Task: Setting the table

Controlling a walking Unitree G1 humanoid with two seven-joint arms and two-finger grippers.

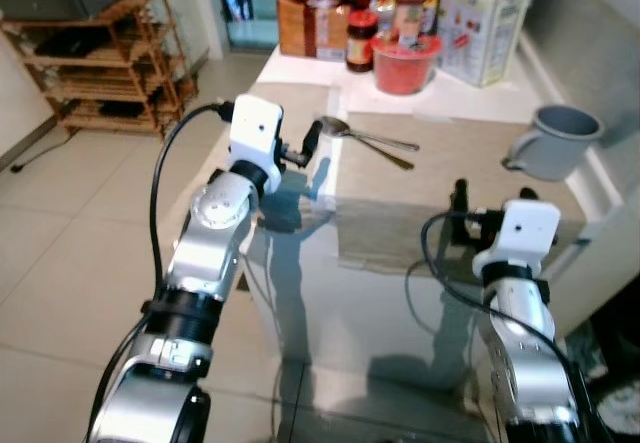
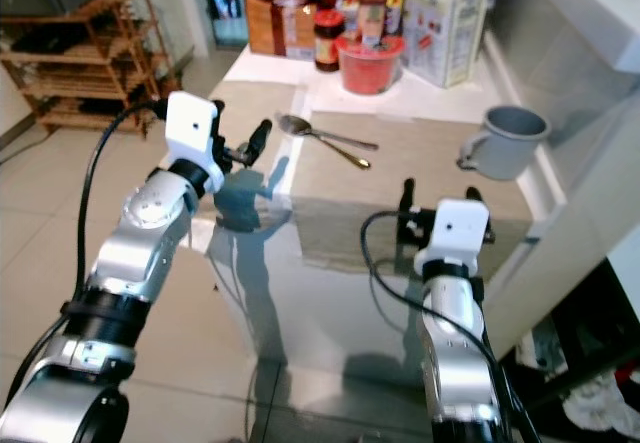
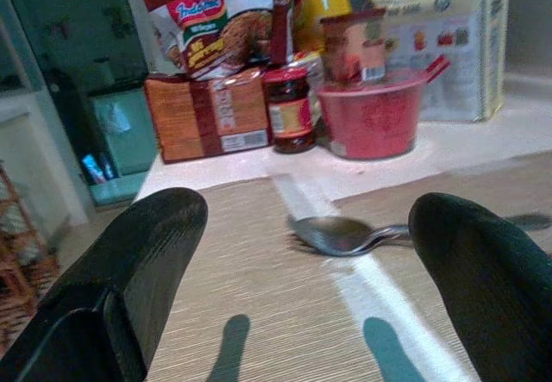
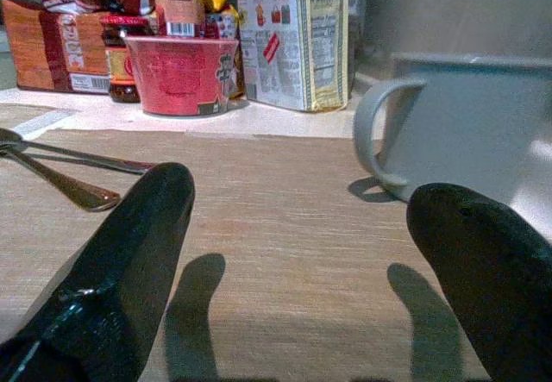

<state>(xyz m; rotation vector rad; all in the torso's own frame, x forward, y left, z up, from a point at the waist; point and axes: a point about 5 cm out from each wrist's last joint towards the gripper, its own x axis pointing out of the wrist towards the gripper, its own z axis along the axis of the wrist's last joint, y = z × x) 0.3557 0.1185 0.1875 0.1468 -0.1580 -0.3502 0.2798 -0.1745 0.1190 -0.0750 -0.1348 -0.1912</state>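
My gripper will find the grey mug (image 1: 553, 150) empty when it lifts it, because the mug's opening (image 1: 568, 122) shows just the plain inside below the mug's rim.
A metal spoon and a fork (image 1: 365, 138) lie crossed on a beige placemat (image 1: 460, 163) on the table. My left gripper (image 1: 305, 148) hovers open just short of the spoon bowl (image 3: 332, 235), with nothing between its fingers. A grey mug (image 1: 560, 141) stands at the placemat's right end, handle turned toward the middle. My right gripper (image 1: 492, 201) rests low over the mat's near edge, open and empty, with the mug (image 4: 466, 123) slightly ahead and to its right.
A red bowl (image 1: 405, 63), a dark jar (image 1: 360, 41), noodle packets and a cream cracker packet (image 1: 480, 18) crowd the far end of the table. The near tabletop (image 1: 380, 313) is covered by matte placemats. A wooden shelf (image 1: 100, 63) stands on the tiled floor to the left.
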